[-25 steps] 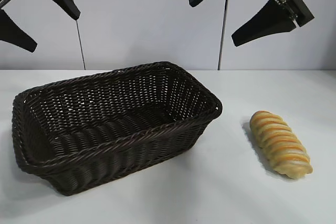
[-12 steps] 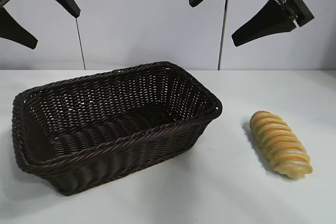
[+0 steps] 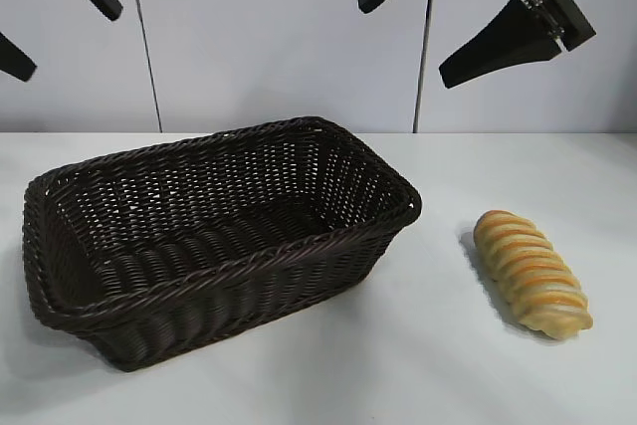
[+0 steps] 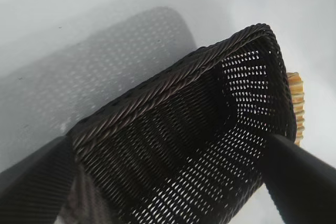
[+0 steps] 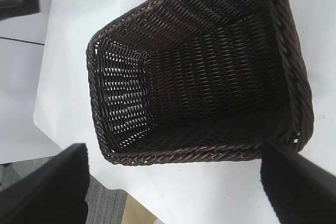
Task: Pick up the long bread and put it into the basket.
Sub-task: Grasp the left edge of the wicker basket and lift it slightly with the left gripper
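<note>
My left gripper needs to back off from above the crooked basket and its open inside (image 3: 204, 216), then grip the basket's end rim (image 3: 37, 246) away from the long bread.
The long bread (image 3: 530, 272), a golden-tan twisted loaf, lies on the white table to the right of the basket. Only its edge shows past the basket's far end in the left wrist view (image 4: 297, 103). The dark brown wicker basket (image 3: 229, 141) stands empty at the centre-left; it also shows in the left wrist view (image 4: 173, 85) and the right wrist view (image 5: 283, 51). My left gripper (image 3: 45, 17) is open and empty, high above the basket's left end. My right gripper (image 3: 423, 22) is open and empty, high above the gap between basket and bread.
The white table (image 3: 418, 365) reaches its edge in the right wrist view (image 5: 58, 129), with grey floor beyond it. A pale panelled wall (image 3: 279, 37) stands behind the table.
My left gripper has risen and shifted left, now partly out of the exterior view. The right gripper, basket and bread have not moved.
</note>
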`<move>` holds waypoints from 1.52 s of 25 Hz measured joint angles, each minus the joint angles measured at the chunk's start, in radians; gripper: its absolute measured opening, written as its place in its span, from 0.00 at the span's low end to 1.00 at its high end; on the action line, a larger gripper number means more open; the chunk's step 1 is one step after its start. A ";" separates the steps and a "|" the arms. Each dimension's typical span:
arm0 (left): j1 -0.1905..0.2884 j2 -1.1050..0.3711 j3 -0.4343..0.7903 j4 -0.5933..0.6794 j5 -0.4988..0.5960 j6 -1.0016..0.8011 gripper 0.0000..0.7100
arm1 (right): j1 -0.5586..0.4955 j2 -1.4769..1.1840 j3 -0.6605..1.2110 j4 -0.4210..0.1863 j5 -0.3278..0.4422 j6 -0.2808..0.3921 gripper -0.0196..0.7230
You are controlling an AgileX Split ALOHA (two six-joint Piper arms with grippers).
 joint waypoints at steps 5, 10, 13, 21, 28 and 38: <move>0.000 -0.065 -0.003 0.088 0.015 -0.022 0.98 | 0.000 0.000 0.000 0.000 0.000 0.000 0.85; 0.000 -0.089 -0.003 0.067 0.018 -0.009 0.98 | 0.000 0.000 0.000 0.000 -0.002 0.000 0.85; 0.000 -0.090 -0.003 0.046 0.018 0.026 0.98 | 0.000 0.000 0.000 0.001 -0.001 0.000 0.85; 0.000 -0.093 0.020 0.048 0.017 -0.075 0.98 | 0.000 0.000 0.000 0.001 0.002 0.000 0.85; 0.000 -0.097 0.285 0.048 0.015 -0.089 0.98 | 0.000 0.000 0.000 0.001 0.002 0.000 0.85; 0.000 -0.096 0.471 0.026 -0.111 -0.100 0.98 | 0.000 0.000 0.000 0.000 0.003 0.000 0.85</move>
